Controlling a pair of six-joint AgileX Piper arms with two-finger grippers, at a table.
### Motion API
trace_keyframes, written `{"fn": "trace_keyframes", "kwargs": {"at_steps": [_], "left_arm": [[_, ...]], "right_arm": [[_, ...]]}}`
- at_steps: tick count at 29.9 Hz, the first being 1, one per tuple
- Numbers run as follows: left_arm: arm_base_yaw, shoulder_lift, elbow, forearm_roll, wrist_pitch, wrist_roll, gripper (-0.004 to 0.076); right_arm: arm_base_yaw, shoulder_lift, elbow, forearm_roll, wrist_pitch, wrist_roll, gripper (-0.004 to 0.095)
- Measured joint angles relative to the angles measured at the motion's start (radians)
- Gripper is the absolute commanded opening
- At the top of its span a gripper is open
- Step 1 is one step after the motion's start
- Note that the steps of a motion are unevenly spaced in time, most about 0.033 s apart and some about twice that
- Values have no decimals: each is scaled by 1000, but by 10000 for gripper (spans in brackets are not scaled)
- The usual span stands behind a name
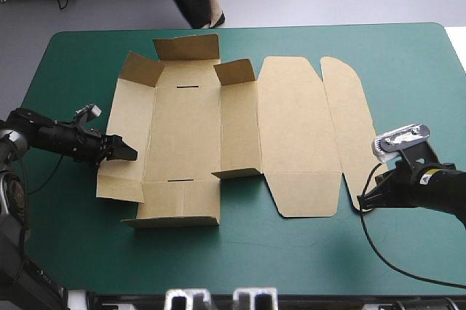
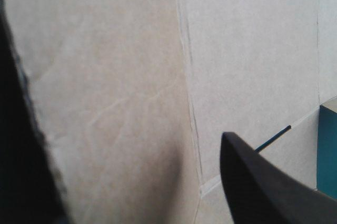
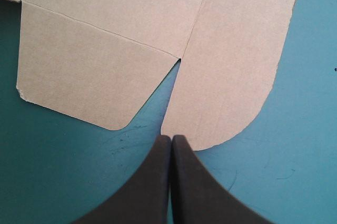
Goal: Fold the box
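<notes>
The flat lid flap (image 1: pixel 347 117) is joined to the brown box by a long crease (image 1: pixel 332 121), so the lid flap will slide around flat when the robot turns the box.
The brown box (image 1: pixel 186 128) lies as a cut sheet on the teal-green cover (image 1: pixel 73 70), with short flaps raised at its far and near ends. My left gripper (image 1: pixel 127 152) is open at the sheet's left side panel. In the left wrist view its black fingers (image 2: pixel 263 182) stand wide apart, and board (image 2: pixel 131 77) fills the space between them. My right gripper (image 1: pixel 362 204) is shut on nothing. Its tip (image 3: pixel 171 139) rests at the near rounded corner of the lid flap (image 3: pixel 231 50), beside a side flap (image 3: pixel 89 71).
A narrow slot (image 2: pixel 274 140) shows in the board ahead of the left gripper, with teal-green cover (image 2: pixel 329 150) just past the sheet's edge. Bare cover runs along the table's near edge (image 1: pixel 291 259) and right side (image 1: pixel 415 77).
</notes>
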Motion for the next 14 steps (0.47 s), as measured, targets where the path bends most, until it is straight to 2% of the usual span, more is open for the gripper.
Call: {"fn": "trace_keyframes", "kwargs": {"at_steps": [2,3,14], "left_arm": [[-5,4,0,0,0,0,36],[-5,5,0,1,-2,0,-6],[-10,5,0,-29,20,38,-10]], "right_arm": [[0,0,0,0,0,0,-20],[0,0,0,0,0,0,-20],[0,0,0,4,5,0,-20]]}}
